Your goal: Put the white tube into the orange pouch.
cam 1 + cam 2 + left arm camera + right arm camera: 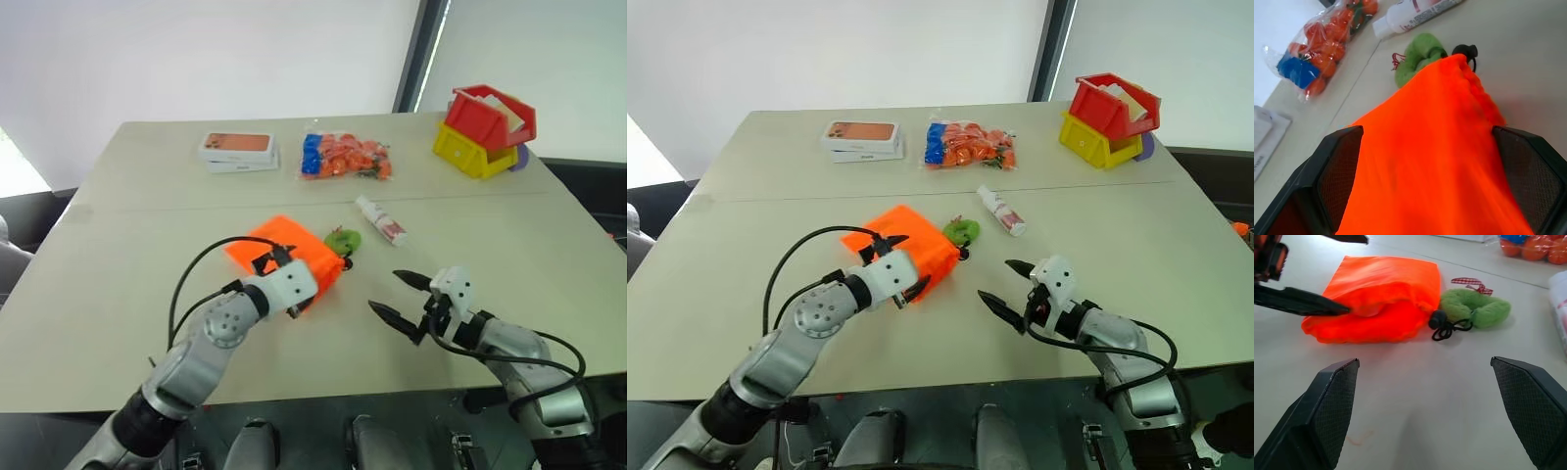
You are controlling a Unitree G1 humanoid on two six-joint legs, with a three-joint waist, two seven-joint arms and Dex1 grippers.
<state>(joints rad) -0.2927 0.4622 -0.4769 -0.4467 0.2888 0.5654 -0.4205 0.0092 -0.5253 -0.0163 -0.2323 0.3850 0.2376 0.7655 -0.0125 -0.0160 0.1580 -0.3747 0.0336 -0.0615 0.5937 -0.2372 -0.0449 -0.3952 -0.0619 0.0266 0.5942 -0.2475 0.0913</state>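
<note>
The upper layer of the orange pouch droops over its opening (1374, 312), so the robot's left gripper should pinch the opening's upper rim (1385, 288) and raise it before the right gripper brings the white tube.
The orange pouch (279, 245) lies flat near the table's middle, its gathered mouth toward the green charm (342, 241) on a black cord. My left gripper (1425, 129) is open over the pouch's near end, with the fabric between its wide-spread fingers. One left finger (1298, 301) rests against the pouch's side. The white tube (380, 220) lies on the table just beyond and to the right of the charm. My right gripper (385, 290) is open with nothing in it, low over bare table to the right of the pouch and pointing toward it.
At the back of the table are two stacked white phone boxes (238, 150), a clear bag of small orange fruits with a blue label (345, 157), and red and yellow bins (485, 130) at the far right corner. Bare table lies between my right gripper and the pouch.
</note>
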